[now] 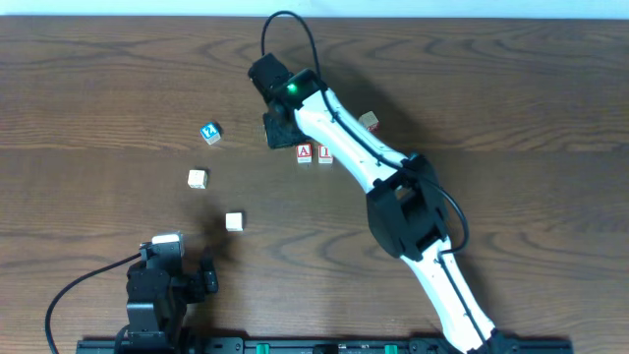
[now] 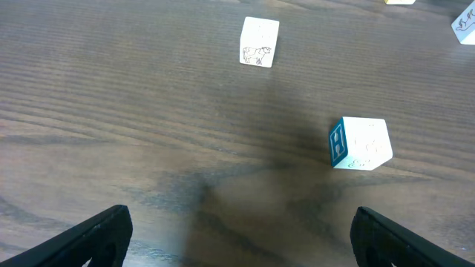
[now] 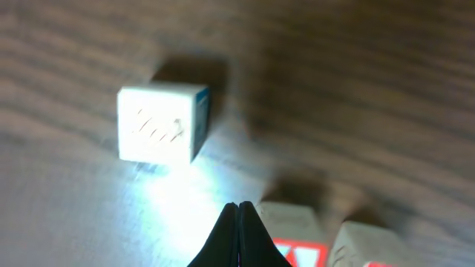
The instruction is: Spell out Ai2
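Next, I lower my right gripper closed and push the "A" cube's side [image 1: 298, 155] toward the "I" cube, because a gap [image 1: 314, 154] separates the "A" cube from the "I" cube.
The red "A" cube [image 1: 305, 151] and the red "I" cube [image 1: 324, 152] stand side by side, not quite touching, mid-table. The blue "2" cube [image 1: 209, 132] lies apart to their left. My right gripper [image 1: 276, 130] hovers just left of the "A" cube, between it and the "2" cube. In the right wrist view the right gripper [image 3: 239, 211] is shut on nothing. The "A" cube [image 3: 297, 233] sits right beside its tips. A blurred pale cube with a blue side [image 3: 163, 122] lies ahead. My left gripper [image 1: 185, 260] rests near the front edge. It [image 2: 241, 226] stands open and empty.
Two pale cubes lie front left: one [image 1: 198, 178] with a cow drawing [image 2: 260, 41], and one [image 1: 234, 221] with a blue letter on its side [image 2: 360, 143]. Another cube [image 1: 370, 121] peeks out behind the right arm.
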You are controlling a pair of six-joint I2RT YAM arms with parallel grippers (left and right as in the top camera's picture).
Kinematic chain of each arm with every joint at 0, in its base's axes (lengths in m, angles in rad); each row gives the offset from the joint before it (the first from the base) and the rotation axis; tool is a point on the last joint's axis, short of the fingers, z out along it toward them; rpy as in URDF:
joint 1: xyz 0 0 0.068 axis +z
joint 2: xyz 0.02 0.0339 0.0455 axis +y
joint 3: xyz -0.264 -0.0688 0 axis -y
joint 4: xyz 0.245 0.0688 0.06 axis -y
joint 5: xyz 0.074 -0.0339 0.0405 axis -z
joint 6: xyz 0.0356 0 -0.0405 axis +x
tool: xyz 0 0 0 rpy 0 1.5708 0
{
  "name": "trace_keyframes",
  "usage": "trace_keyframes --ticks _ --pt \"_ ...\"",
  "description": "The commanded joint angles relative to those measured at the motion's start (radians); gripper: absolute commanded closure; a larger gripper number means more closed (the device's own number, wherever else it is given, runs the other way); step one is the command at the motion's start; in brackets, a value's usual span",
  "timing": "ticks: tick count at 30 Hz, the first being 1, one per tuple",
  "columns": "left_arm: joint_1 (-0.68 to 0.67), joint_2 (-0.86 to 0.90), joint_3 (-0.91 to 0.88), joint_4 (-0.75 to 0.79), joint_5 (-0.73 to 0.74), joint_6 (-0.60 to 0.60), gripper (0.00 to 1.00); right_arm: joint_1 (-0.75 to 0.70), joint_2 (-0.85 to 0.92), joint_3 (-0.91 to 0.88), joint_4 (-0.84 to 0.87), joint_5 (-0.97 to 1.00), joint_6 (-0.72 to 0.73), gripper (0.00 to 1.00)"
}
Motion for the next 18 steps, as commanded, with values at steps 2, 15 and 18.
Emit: trace_keyframes --ticks 2,15,18 --pt "-0.003 -0.006 -0.023 -0.033 -0.007 0.003 0.05 0.024 0.010 0.020 -0.027 -0.012 -0.023 0.98" --pt "-0.003 -0.006 -0.023 -0.033 -0.007 0.003 0.05 0.027 0.010 0.019 -0.059 0.037 -0.023 0.99" --pt "-0.003 -0.006 -0.023 -0.033 -0.007 0.004 0.05 0.027 0.010 0.019 -0.054 0.037 -0.023 0.99"
